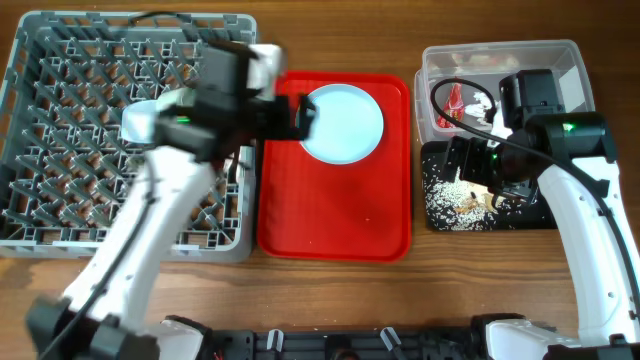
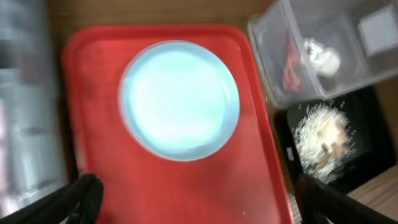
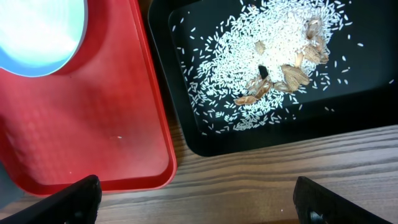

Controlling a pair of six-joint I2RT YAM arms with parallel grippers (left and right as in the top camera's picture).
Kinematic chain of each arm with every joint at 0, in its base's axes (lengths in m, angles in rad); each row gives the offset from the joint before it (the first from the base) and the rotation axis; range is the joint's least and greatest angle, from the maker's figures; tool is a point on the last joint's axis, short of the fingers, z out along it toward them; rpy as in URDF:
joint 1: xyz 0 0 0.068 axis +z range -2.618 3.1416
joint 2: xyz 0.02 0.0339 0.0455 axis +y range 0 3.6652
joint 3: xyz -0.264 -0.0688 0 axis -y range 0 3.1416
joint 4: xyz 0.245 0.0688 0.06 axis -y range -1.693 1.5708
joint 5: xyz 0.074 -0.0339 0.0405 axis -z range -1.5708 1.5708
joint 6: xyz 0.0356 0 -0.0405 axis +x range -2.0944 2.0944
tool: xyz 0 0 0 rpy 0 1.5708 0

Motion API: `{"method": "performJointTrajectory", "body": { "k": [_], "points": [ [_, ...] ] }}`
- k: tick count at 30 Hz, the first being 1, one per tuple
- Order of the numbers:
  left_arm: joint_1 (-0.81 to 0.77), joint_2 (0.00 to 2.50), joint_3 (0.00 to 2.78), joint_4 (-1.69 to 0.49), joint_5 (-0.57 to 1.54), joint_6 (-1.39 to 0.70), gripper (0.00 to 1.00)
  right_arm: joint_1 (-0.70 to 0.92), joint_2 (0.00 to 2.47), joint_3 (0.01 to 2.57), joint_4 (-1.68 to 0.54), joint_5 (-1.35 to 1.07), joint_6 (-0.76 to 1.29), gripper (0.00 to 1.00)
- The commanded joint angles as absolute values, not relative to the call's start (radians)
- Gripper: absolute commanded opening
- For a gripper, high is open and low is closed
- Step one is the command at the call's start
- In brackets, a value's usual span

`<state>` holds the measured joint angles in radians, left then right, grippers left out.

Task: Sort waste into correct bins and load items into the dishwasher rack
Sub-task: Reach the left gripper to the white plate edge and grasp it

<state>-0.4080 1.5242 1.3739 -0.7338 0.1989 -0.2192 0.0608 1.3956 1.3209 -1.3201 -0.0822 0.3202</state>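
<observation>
The empty white plate has free space (image 1: 392,150) next to its bin-side rim (image 1: 378,141), so my left gripper goes on going there until its fingers are on both sides of the plate's rim.
A white plate sits on the red serving tray (image 1: 335,225); it also shows in the left wrist view (image 2: 179,99) and at the corner of the right wrist view (image 3: 37,31). My left gripper (image 2: 196,202) is open and empty, over the tray just left of the plate. The clear tub (image 1: 575,62) holds the red-and-white wrapper (image 2: 291,62) and the white tissue (image 2: 323,56). The black tray (image 1: 535,222) holds rice-like scraps (image 3: 261,68). My right gripper (image 3: 199,202) is open and empty above the black tray. The grey rack (image 1: 60,130) stands at left.
The red serving tray (image 3: 93,130) lies between the rack and the bins. Bare wooden table (image 3: 267,180) runs along the front. My left arm (image 1: 150,230) crosses over the rack's right side. A black cable (image 1: 455,100) hangs over the clear tub.
</observation>
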Motion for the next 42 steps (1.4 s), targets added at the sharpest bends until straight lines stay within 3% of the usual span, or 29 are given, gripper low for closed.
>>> {"method": "performJointTrajectory", "body": {
  "k": [1, 12, 20, 22, 27, 28, 42],
  "points": [
    [-0.546, 1.650, 1.375, -0.675, 0.076, -0.223, 1.00, 0.059, 1.388, 1.322, -1.322, -0.093, 0.317, 1.00],
    [-0.644, 1.970, 1.375, -0.452, 0.076, -0.216, 0.97, 0.059, 1.388, 1.322, -1.322, -0.093, 0.316, 1.00],
    [-0.656, 2.066, 1.375, -0.530, 0.076, -0.216, 0.78, 0.059, 1.388, 1.322, -1.321, -0.093, 0.317, 1.00],
    [-0.664, 2.071, 1.375, -0.555, 0.076, -0.216, 0.66, 0.059, 1.388, 1.322, -1.321, -0.093, 0.317, 1.00],
    [-0.681, 2.071, 1.375, -0.614, 0.076, -0.216, 0.26, 0.059, 1.388, 1.322, -1.322, -0.093, 0.317, 1.00],
    [-0.682, 2.071, 1.375, -0.622, 0.076, -0.216, 0.23, 0.059, 1.388, 1.322, -1.322, -0.093, 0.316, 1.00],
    [-0.708, 2.072, 1.375, -0.640, 0.076, -0.217, 0.11, 0.059, 1.388, 1.322, -1.321, -0.093, 0.316, 1.00]
  ]
}}
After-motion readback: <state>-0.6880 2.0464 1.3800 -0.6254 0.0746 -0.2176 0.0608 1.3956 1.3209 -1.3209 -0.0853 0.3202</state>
